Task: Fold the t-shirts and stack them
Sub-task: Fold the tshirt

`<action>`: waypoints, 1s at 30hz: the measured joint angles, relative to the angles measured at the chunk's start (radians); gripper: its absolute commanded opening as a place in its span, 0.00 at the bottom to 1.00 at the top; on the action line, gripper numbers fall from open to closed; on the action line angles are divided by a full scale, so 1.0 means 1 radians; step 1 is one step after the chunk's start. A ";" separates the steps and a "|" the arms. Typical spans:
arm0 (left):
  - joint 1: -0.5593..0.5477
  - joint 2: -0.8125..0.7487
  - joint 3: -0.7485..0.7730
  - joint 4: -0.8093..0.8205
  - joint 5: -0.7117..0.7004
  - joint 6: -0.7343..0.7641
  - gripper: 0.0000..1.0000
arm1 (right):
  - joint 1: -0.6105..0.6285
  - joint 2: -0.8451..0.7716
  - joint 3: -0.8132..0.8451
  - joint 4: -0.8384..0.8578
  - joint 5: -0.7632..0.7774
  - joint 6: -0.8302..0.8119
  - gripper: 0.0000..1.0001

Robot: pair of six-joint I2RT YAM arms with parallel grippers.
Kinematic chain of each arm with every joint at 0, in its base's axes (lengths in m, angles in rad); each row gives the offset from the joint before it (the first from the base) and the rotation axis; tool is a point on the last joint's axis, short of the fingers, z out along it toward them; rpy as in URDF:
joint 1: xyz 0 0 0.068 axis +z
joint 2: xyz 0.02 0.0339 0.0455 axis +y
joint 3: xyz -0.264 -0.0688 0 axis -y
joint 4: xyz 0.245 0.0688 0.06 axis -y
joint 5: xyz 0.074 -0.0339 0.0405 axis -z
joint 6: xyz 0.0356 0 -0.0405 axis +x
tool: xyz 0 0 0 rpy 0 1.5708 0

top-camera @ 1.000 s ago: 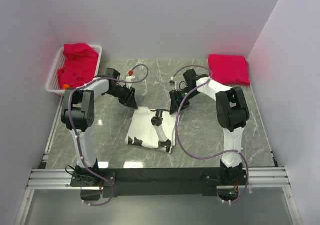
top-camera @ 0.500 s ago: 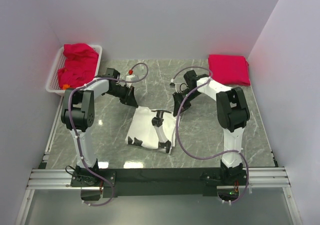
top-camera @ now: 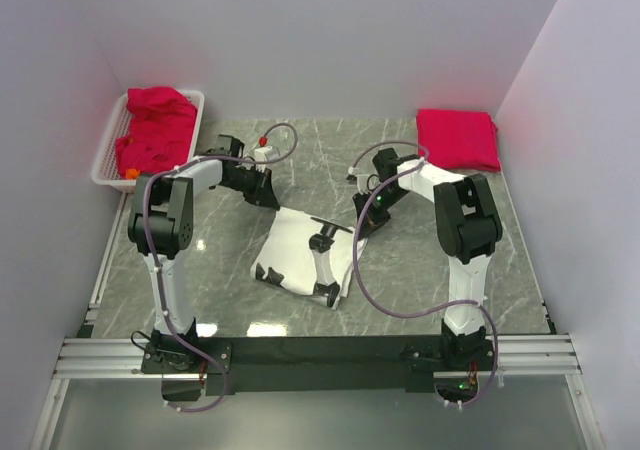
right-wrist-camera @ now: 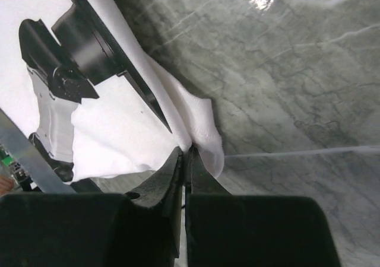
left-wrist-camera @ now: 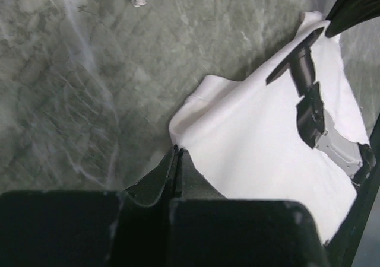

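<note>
My two grippers should pull both far corners (top-camera: 353, 231) outward until the t-shirt lies square and only then open, because the white t-shirt's far edge (top-camera: 316, 217) slants toward my right gripper.
A white t-shirt (top-camera: 295, 255) with a black print lies in the middle of the table, its far edge stretched between my two grippers. At the shirt's far left corner my left gripper (top-camera: 270, 201) is shut, and in the left wrist view its tips (left-wrist-camera: 177, 152) pinch the edge of the cloth (left-wrist-camera: 261, 142). The right gripper (top-camera: 369, 219) is shut on the far right corner. In the right wrist view a fold of white cloth (right-wrist-camera: 202, 121) sits between its fingertips (right-wrist-camera: 187, 153).
A folded red t-shirt (top-camera: 457, 138) lies at the back right corner. A white basket (top-camera: 104, 158) at the back left holds crumpled red shirts (top-camera: 155, 128). Side walls stand close on the left and right. Cables loop off both arms.
Both grippers have shut on the shirt's far corners and moved apart. The far edge is stretched wider and the shirt has shifted slightly to the right.
</note>
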State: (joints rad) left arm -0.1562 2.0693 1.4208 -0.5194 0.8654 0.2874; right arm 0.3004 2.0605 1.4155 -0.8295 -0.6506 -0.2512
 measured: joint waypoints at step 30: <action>0.055 -0.148 -0.001 0.234 -0.034 -0.341 0.36 | -0.036 -0.006 0.299 0.078 0.173 0.139 0.59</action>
State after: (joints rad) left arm -0.1013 1.9209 1.4197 -0.2852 0.8318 -0.0532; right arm 0.2646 2.0544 1.7149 -0.7517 -0.4778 -0.1123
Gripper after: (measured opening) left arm 0.389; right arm 0.606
